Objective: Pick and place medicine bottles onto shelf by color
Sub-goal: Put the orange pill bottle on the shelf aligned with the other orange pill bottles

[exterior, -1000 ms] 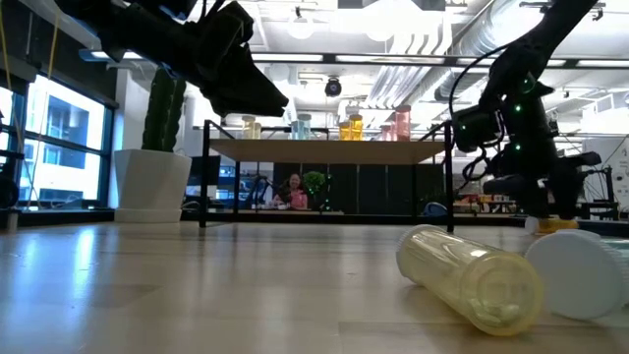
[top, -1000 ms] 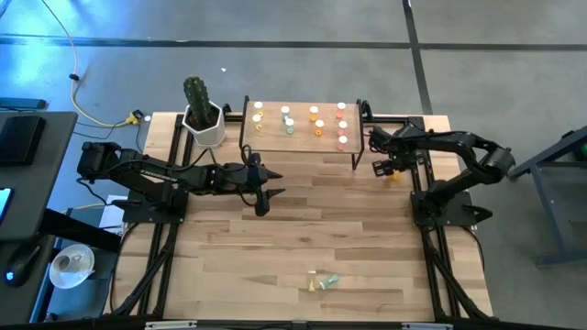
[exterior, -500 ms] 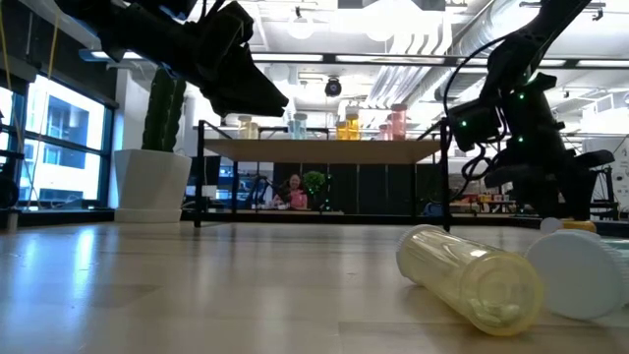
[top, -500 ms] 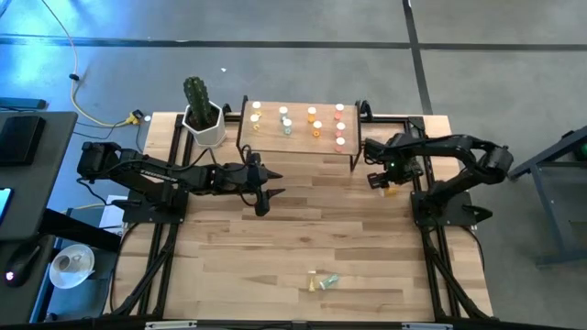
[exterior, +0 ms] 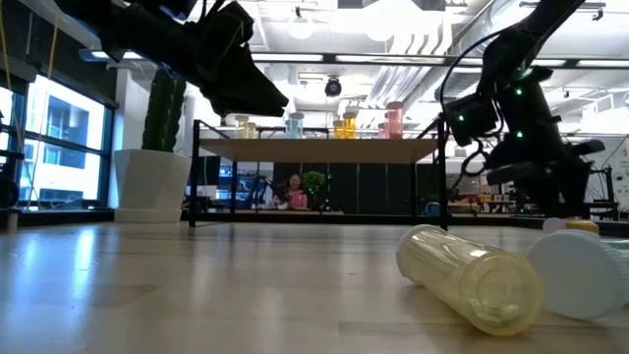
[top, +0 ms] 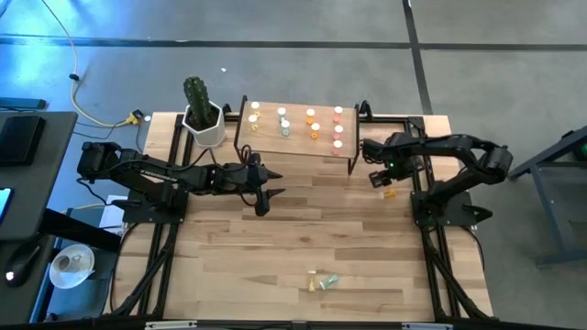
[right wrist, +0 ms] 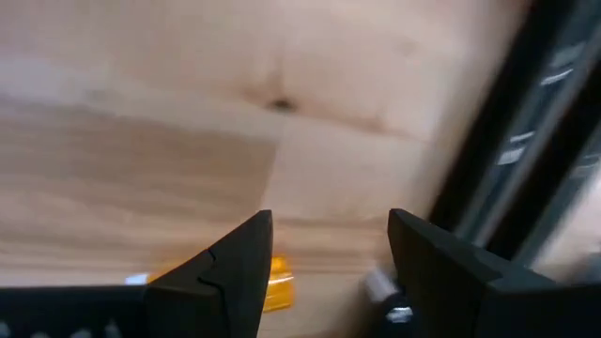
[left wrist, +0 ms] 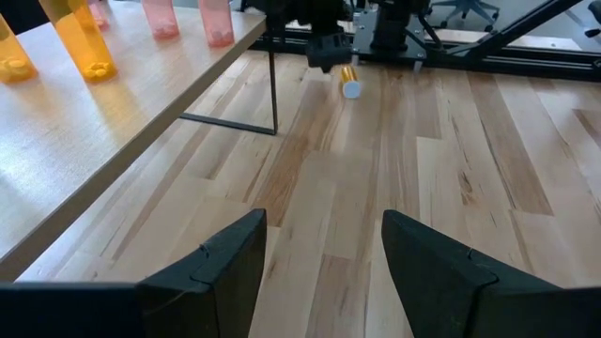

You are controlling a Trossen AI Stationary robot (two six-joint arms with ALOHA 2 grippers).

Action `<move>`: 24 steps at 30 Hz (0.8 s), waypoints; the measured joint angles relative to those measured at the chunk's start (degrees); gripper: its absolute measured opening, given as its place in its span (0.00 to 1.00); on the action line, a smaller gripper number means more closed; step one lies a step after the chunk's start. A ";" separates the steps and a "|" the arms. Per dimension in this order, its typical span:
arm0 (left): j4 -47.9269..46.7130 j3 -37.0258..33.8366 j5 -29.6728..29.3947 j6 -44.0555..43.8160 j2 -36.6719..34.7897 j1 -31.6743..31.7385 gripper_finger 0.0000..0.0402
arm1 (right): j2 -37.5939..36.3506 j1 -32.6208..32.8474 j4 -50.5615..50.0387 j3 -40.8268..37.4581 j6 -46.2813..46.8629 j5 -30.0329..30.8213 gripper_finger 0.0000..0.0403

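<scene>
My right gripper's finger is next to the orange bottle, which lies crosswise, so I should lift clear, turn my right gripper and lower it around the bottle below its white cap.
The shelf stands at the table's far middle and carries several medicine bottles upright in yellow, green, orange and pink-red groups. An orange bottle lies on its side on the table by the shelf's right end; it also shows in the left wrist view and the right wrist view. My right gripper is open just above the table between that bottle and the shelf's right leg. My left gripper is open and empty, in front of the shelf's left half. My right gripper stands close against the shelf's right end. I cannot tell whether it touches the leg there. It does not hold the orange bottle, which lies on the table beside its fingers.
A white cactus pot stands left of the shelf. A yellow bottle and a green one lie near the table's front edge. Black frame rails run along both table sides.
My right gripper has gone toward the table's left edge and a little toward the near edge. The shelf with its bottles has slid toward the table's left edge, staying upright. The orange bottle now lies a little nearer the near edge.
</scene>
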 joint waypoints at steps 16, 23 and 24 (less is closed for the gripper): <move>-0.43 0.02 0.00 0.00 0.00 0.00 0.51 | -8.23 0.45 -19.51 15.25 -2.26 13.46 0.51; -0.43 0.00 0.00 0.00 0.00 -0.02 0.51 | -19.18 1.94 -18.19 12.86 -11.64 8.77 0.51; -0.43 0.00 0.00 0.00 0.00 -0.02 0.51 | -20.29 2.43 -17.54 12.19 -13.24 7.09 0.51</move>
